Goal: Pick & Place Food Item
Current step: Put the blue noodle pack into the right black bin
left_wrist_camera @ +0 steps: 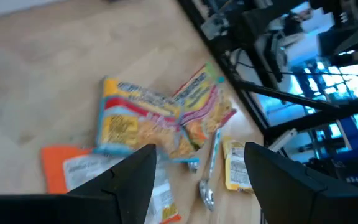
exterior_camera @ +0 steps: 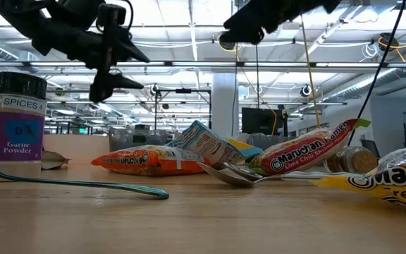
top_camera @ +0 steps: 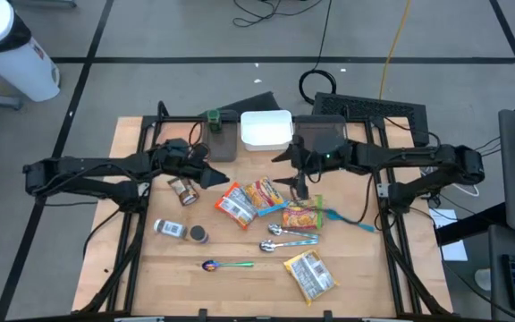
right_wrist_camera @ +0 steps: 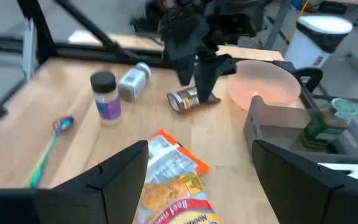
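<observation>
I should keep moving my right gripper toward the red-and-yellow packet's blue edge (top_camera: 272, 209) and close it there, because that blue edge is free of the yellow-green packet (top_camera: 303, 214).
Several noodle packets lie flat mid-table: an orange-and-white one (top_camera: 236, 206), a red-and-yellow one (top_camera: 265, 192), a yellow-green one (top_camera: 302, 215), and a yellow one (top_camera: 309, 274) near the front edge. My left gripper (top_camera: 211, 173) hovers open above the table, just left of the orange packet; its wrist view looks over the packets (left_wrist_camera: 148, 118) between its fingers (left_wrist_camera: 197, 158). My right gripper (top_camera: 295, 182) hangs open above the red-and-yellow packet, with the packet (right_wrist_camera: 166, 186) below its fingers (right_wrist_camera: 201, 155). Neither gripper holds anything.
Spice jars (top_camera: 183, 190) (top_camera: 170, 230) (top_camera: 198, 234) lie or stand at the left. Spoons (top_camera: 226, 265) (top_camera: 289, 231) and a teal utensil (top_camera: 347, 217) lie among the packets. A white container (top_camera: 266, 130), a dark bin (top_camera: 320, 134) and a green jar (top_camera: 214, 118) line the far edge.
</observation>
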Controlling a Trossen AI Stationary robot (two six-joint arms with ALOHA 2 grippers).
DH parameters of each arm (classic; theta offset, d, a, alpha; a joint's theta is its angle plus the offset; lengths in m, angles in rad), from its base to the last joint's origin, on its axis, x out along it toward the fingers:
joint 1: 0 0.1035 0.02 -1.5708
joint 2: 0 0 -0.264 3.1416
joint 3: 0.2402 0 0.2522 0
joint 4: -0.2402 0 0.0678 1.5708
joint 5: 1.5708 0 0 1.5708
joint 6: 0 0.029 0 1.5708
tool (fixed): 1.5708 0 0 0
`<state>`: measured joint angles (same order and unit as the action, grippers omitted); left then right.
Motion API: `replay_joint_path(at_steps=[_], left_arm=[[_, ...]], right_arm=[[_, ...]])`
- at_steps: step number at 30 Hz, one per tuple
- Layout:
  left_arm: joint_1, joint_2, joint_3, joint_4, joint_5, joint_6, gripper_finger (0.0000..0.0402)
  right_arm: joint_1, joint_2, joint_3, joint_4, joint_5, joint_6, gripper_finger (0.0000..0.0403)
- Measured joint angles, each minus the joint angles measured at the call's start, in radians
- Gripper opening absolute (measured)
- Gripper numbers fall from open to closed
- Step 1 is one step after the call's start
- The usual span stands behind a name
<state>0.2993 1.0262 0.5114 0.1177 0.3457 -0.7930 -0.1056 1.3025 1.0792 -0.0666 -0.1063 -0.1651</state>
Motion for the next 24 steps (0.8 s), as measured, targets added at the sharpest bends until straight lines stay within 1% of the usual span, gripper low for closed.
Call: replay_joint_path(at_steps=[3, 8, 14, 18, 24], left_arm=[[0.0, -0.007, 0.002, 0.018, 0.012, 0.053, 0.025], [0.0, -0.016, 0.022, 0.015, 0.012, 0.124, 0.025], [0.0, -0.016, 0.04, 0.058, -0.063, 0.14, 0.025], [-0.004, -0.016, 0.04, 0.085, -0.114, 0.086, 0.025], [-0.051, -0.016, 0.04, 0.117, -0.19, -0.037, 0.025]], right_arm=[[0.064, 0.008, 0.026, -0.054, 0.11, -0.037, 0.0279], [0.179, 0.052, 0.026, -0.103, 0.316, -0.034, 0.0279], [0.3, 0.131, 0.026, -0.186, 0.466, -0.039, 0.0279], [0.34, 0.205, 0.025, -0.232, 0.499, -0.029, 0.0279], [0.383, 0.33, 0.025, -0.207, 0.5, 0.021, 0.0279]])
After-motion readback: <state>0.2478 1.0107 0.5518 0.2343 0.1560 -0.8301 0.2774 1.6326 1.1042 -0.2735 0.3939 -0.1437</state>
